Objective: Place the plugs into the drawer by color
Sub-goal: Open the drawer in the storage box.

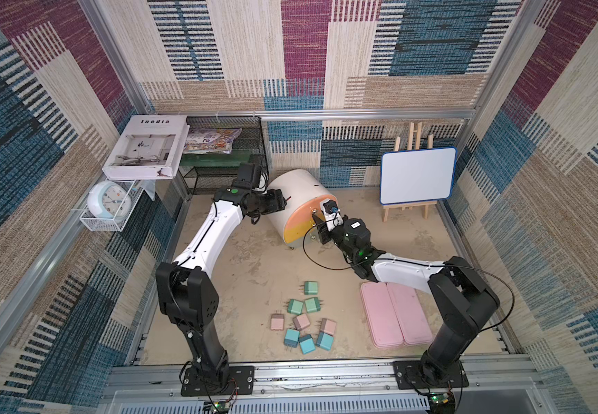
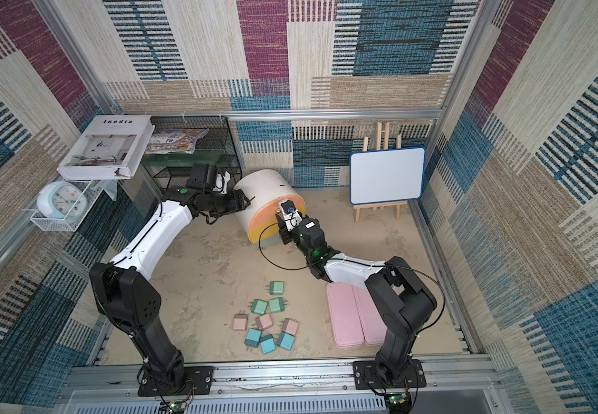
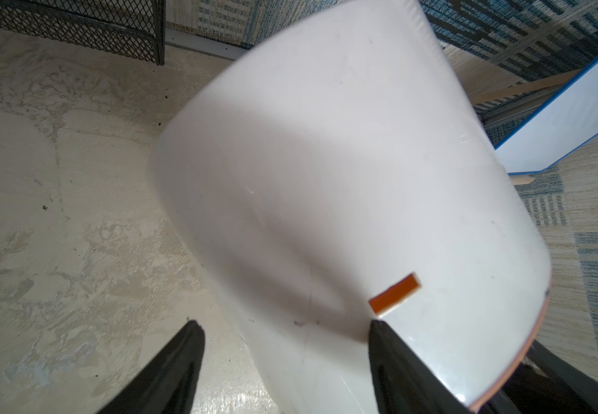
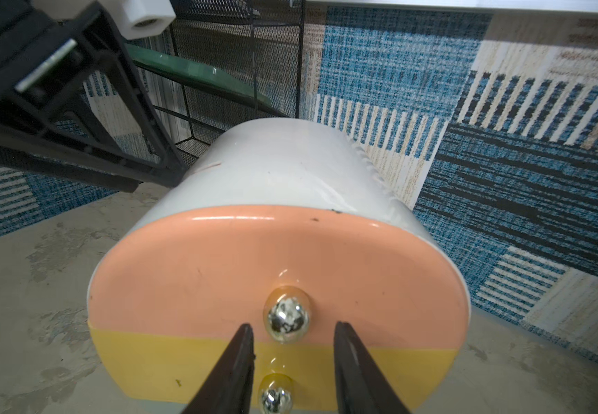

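The peach front's knob [image 4: 287, 314] is just beyond the fingers of my right gripper, so next I move the open fingers around the knob before I pull the drawer open.
The drawer [image 1: 301, 186] is a white drum lying on its side at the back of the floor, seen in both top views [image 2: 265, 190]. Its peach front [image 4: 254, 258] and yellow front [image 4: 147, 362] face my right gripper [image 4: 294, 328], which is open. The fingertips sit just short of the peach front's shiny knob [image 4: 286, 315]. The yellow front's knob [image 4: 276, 398] shows between the fingers. My left gripper [image 3: 283, 322] is open against the drum's white side [image 3: 326, 161], one finger touching it. Several green, pink and blue plugs [image 1: 303, 320] lie loose near the front.
Two flat pink cases [image 1: 394, 315] lie right of the plugs, under my right arm. A whiteboard on an easel [image 1: 417, 175] stands back right. A black mesh rack [image 1: 226, 150], a book box [image 1: 147, 147] and a clock [image 1: 109, 204] are back left.
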